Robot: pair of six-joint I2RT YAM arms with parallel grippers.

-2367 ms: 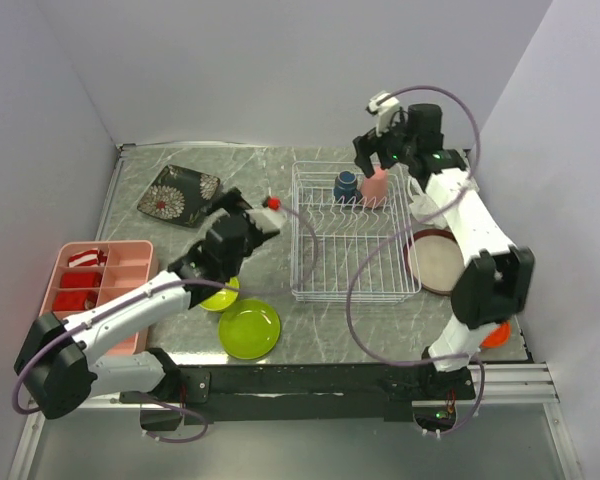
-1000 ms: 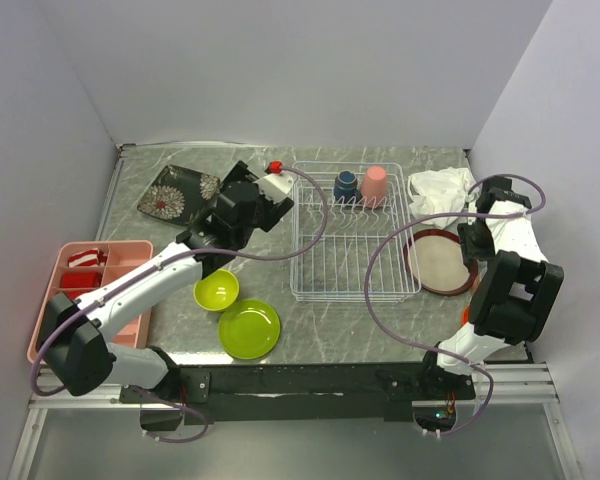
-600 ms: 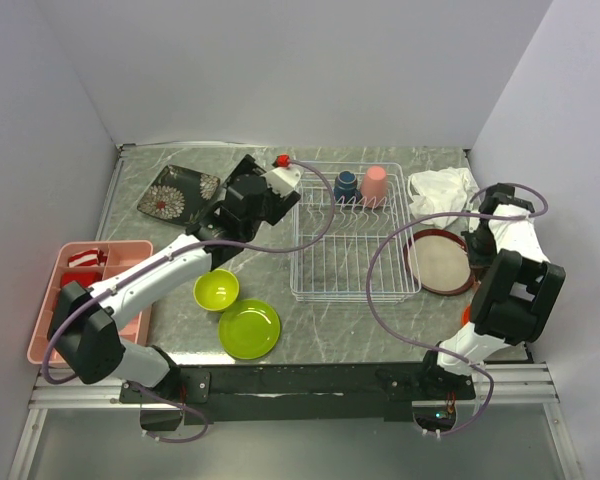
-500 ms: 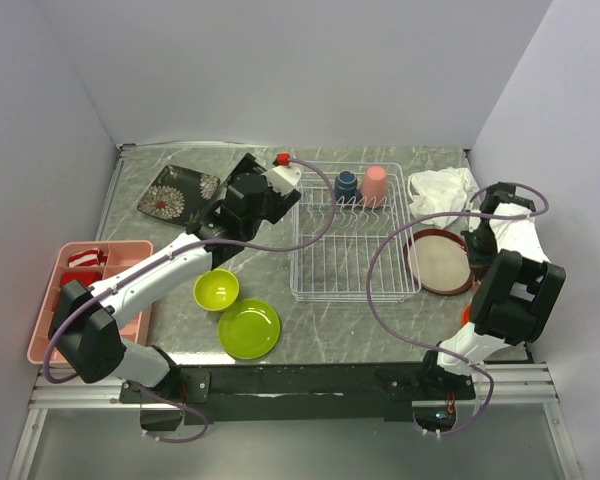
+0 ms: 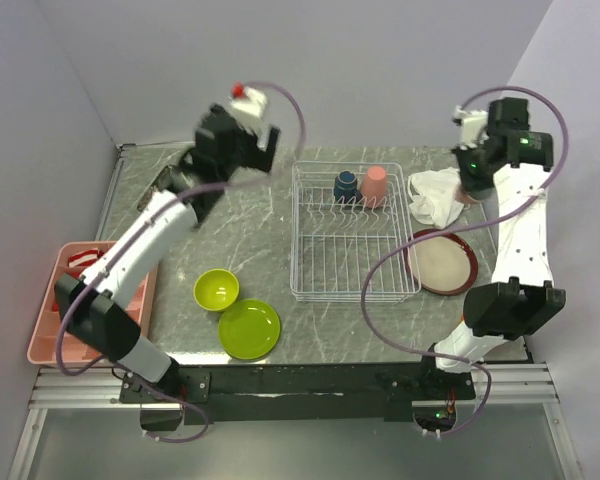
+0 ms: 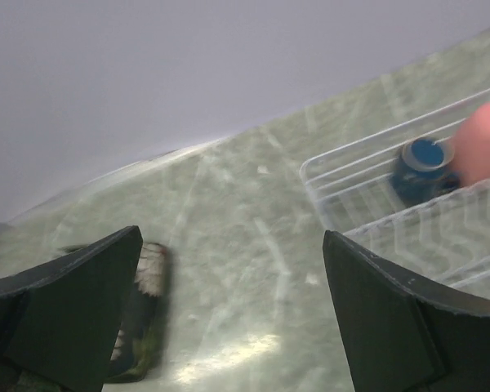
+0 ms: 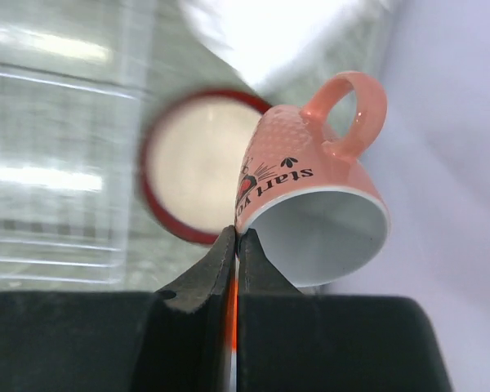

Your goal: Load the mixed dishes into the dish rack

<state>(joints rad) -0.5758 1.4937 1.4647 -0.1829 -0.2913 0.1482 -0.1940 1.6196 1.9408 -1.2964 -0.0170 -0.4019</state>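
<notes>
The salmon cup is held by its rim (image 7: 257,222) in my right gripper, so my left gripper should turn toward the cup and grab its base end (image 7: 278,121) before the cup is racked.
My right gripper (image 7: 237,233) is shut on the rim of a salmon cup (image 7: 310,188) with a handle and a white inside. The cup hangs tilted, mouth toward the camera, above the brown round plate (image 7: 198,163). From above, that gripper (image 5: 470,172) is raised over the table's back right. The white wire dish rack (image 5: 355,268) holds a dark navy cup (image 5: 345,186) and a pink cup (image 5: 374,184) at its far end. My left gripper (image 6: 230,237) is open, high over the back left, with the black floral plate (image 6: 147,318) below it. A lime bowl (image 5: 217,289) and lime plate (image 5: 249,328) lie front left.
A white cloth rag (image 5: 435,195) lies bunched right of the rack, just beyond the brown plate (image 5: 442,262). A pink divided tray (image 5: 55,305) sits at the left edge. Grey walls close in the back and both sides.
My right arm has risen from beside the brown plate, its jaws now shut on the salmon cup. My left arm has lifted up and back toward the far left corner, still open.
</notes>
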